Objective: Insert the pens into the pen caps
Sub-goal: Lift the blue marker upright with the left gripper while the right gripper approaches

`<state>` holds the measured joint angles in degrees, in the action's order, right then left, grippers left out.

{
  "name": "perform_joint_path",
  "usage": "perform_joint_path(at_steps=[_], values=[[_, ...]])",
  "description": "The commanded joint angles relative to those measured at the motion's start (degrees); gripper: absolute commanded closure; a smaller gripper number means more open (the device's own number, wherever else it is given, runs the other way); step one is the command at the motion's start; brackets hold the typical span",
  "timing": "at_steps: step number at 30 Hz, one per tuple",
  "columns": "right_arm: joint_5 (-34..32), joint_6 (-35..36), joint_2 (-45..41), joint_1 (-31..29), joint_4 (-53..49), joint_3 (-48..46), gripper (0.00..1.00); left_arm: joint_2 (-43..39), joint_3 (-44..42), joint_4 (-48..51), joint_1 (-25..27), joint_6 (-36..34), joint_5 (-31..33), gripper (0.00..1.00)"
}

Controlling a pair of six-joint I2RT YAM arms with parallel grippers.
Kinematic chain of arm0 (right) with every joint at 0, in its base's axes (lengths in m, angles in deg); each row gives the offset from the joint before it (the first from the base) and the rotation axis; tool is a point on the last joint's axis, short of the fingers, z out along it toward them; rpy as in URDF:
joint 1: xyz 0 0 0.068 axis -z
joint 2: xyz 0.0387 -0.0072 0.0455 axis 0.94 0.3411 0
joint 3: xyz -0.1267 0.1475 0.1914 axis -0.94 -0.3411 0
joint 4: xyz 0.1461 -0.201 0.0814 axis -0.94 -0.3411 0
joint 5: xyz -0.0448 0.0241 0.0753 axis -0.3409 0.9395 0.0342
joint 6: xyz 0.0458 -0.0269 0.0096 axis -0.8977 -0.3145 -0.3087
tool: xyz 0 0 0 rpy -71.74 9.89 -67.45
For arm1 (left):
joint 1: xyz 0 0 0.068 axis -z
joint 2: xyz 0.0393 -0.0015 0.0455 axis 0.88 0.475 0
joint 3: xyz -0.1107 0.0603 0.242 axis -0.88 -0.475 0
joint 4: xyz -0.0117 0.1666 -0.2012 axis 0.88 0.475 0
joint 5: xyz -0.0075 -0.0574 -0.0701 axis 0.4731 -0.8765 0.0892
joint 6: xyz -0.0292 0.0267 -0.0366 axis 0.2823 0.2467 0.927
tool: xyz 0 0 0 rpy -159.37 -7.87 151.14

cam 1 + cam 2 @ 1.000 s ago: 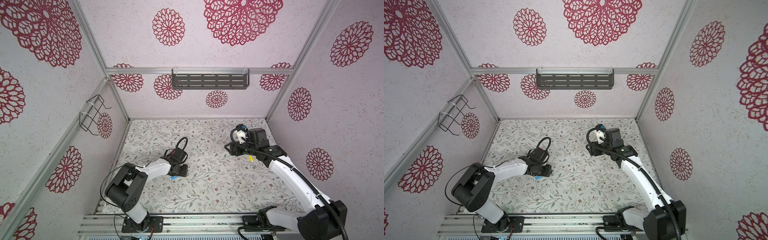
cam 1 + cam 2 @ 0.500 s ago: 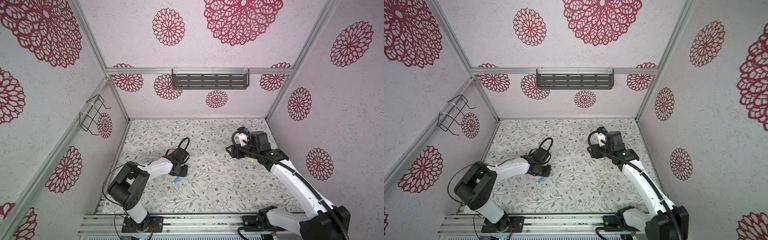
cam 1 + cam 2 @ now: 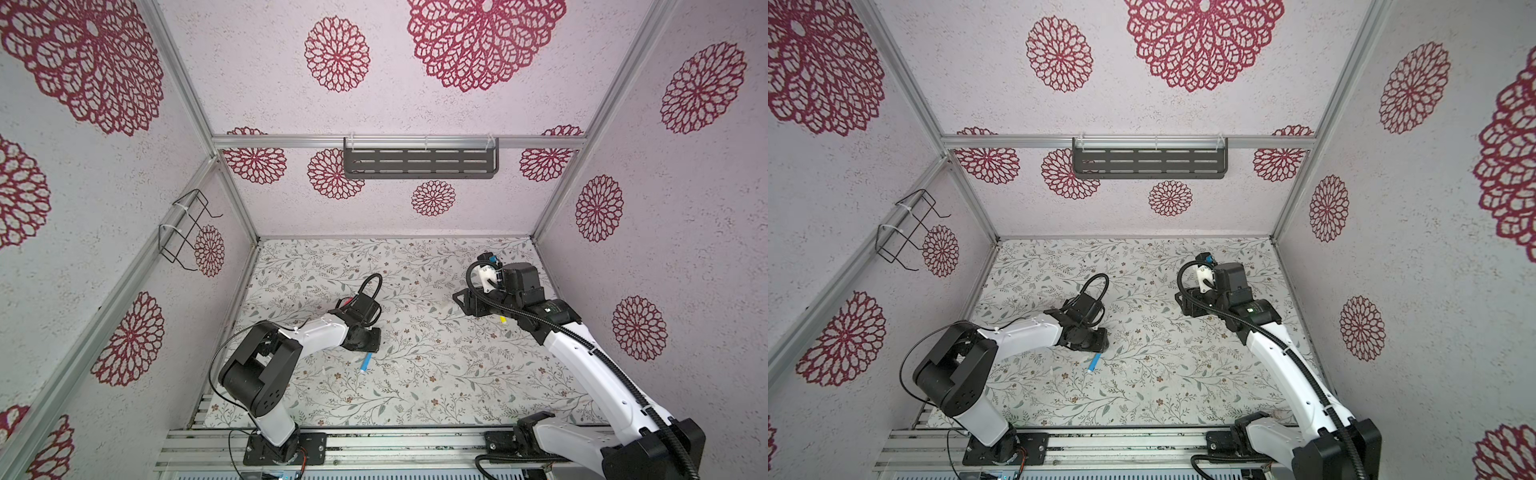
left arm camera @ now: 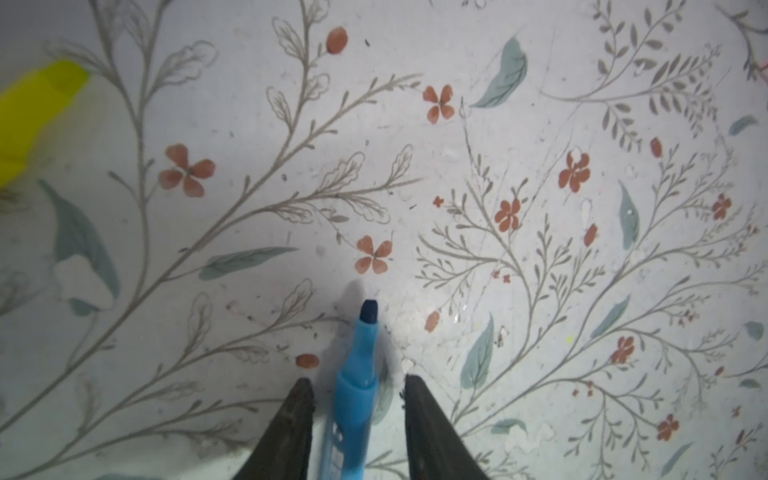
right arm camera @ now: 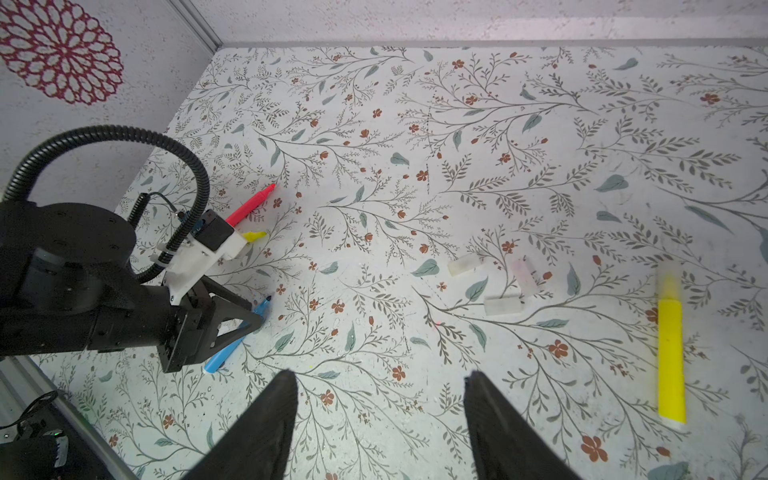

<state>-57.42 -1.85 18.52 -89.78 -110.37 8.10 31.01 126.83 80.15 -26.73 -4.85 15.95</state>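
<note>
My left gripper's fingers are on both sides of the blue pen, close behind its tip. I should move back and grip toward the pen's rear end so that the pen's tip stays free.
A blue pen lies flat on the floral mat between the jaws of my left gripper, which stands open with a gap on each side. In both top views the blue pen sticks out toward the front from under the left gripper. My right gripper hangs open over bare mat. Beyond it lie three translucent pen caps and a yellow pen. A red pen and a second yellow pen lie behind the left arm.
The floral mat is walled on three sides. A dark shelf hangs on the back wall and a wire rack on the left wall. A metal rail runs along the front edge.
The left jaws narrowed round the blue pen; more of the pen now shows beside the gripper. The right arm kept shifting slightly.
</note>
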Motion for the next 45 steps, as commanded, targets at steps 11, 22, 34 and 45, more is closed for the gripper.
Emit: perform_joint_path(at_steps=[11,22,34,45], values=[[-0.59,-1.57,-3.07,-0.29,2.30,-1.07,0.33,-3.24,-2.97,10.31,3.05,1.36,3.03,0.54],[-0.87,-1.81,-4.04,-0.31,2.52,-1.63,0.33,-3.25,-4.48,11.23,6.94,3.35,2.27,0.61],[-1.31,-2.23,-5.46,-0.25,2.17,-2.15,0.33,0.28,-3.07,12.70,8.48,2.11,4.06,0.89],[11.55,-5.37,-6.79,-0.40,8.99,-9.28,0.30,-15.32,-7.26,1.00,8.33,1.94,-1.21,0.91]])
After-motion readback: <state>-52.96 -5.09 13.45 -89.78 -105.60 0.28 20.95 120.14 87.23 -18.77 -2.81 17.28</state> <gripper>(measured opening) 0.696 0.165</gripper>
